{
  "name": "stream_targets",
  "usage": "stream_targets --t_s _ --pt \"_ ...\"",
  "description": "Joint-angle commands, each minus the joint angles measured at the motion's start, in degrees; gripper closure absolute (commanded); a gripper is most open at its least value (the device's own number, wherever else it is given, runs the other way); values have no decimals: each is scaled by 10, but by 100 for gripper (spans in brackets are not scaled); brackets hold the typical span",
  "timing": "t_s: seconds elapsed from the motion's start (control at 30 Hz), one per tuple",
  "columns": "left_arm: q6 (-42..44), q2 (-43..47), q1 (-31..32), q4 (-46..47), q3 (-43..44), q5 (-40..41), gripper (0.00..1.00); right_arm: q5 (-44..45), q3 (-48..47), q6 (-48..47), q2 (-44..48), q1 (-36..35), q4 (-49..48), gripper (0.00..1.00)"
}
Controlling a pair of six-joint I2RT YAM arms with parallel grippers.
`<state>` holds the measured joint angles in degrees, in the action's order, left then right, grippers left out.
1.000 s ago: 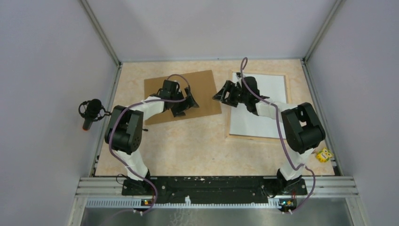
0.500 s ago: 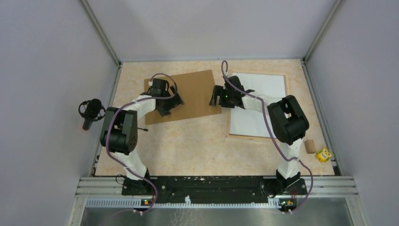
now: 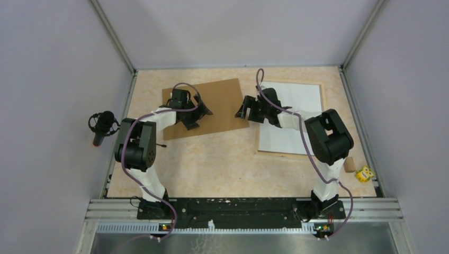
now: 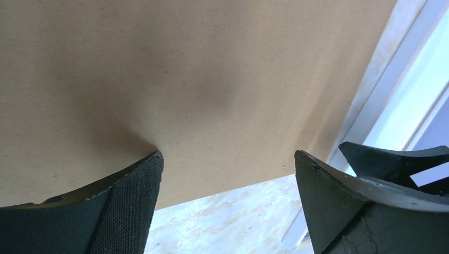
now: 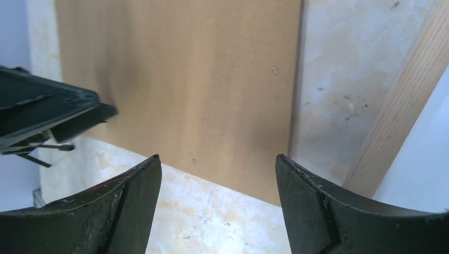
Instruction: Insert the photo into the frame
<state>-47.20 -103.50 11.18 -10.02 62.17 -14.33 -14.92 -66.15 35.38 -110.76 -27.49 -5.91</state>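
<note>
The backing board's flat side [image 3: 221, 108] is under my left gripper, so my left gripper should go to the board's edge [image 3: 163, 99] across from the frame and slide the board closer.
The frame [image 3: 258, 144] of pale wooden strips lies flat at the right of the table. A white sheet [image 3: 294, 114] fills it, which looks like the photo's plain white back; no dark picture side shows. The plain brown backing board [image 3: 222, 100] lies to its left. My left gripper [image 3: 197, 113] is open and empty, low over the board [image 4: 159, 69]. My right gripper [image 3: 244, 110] is open and empty at the board's right edge [image 5: 185, 79], just left of the frame's strip [image 5: 402, 116]. In the wrist views both sets of jaws stand wide apart, left gripper [image 4: 227, 169], right gripper [image 5: 217, 164].
A small wooden block [image 3: 348, 164] and a yellow object [image 3: 364, 173] lie at the near right corner. A black microphone [image 3: 103, 126] stands inside the left wall, at the table's left edge. Grey walls close in the table on three sides.
My right gripper has come down at the backing board's right edge. My left gripper has shifted a little left over the board. Both stayed open.
</note>
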Motion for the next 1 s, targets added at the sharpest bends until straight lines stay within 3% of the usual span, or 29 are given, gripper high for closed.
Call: stream_targets --t_s 0.0,0.2,0.33,0.4,0.6,0.8,0.97 --pt "-17 -35 8 -19 -34 -39 2 -42 36 20 78 10 -137 23" --pt "-21 -8 23 -8 -42 -52 2 -42 86 20 132 27 -164 23" --pt "11 8 27 -21 -20 -45 2 -42 59 20 120 26 -90 23" --pt "56 26 27 -49 12 -7 2 -42 30 20 96 24 -44 23" --pt "195 100 28 -68 42 254 2 -42 -51 20 32 -19 56 23" --pt "251 83 9 -91 70 332 2 -42 -93 20 -18 -27 127 23" --pt "277 25 -32 -153 154 374 2 -42 -89 20 -21 -27 110 23"
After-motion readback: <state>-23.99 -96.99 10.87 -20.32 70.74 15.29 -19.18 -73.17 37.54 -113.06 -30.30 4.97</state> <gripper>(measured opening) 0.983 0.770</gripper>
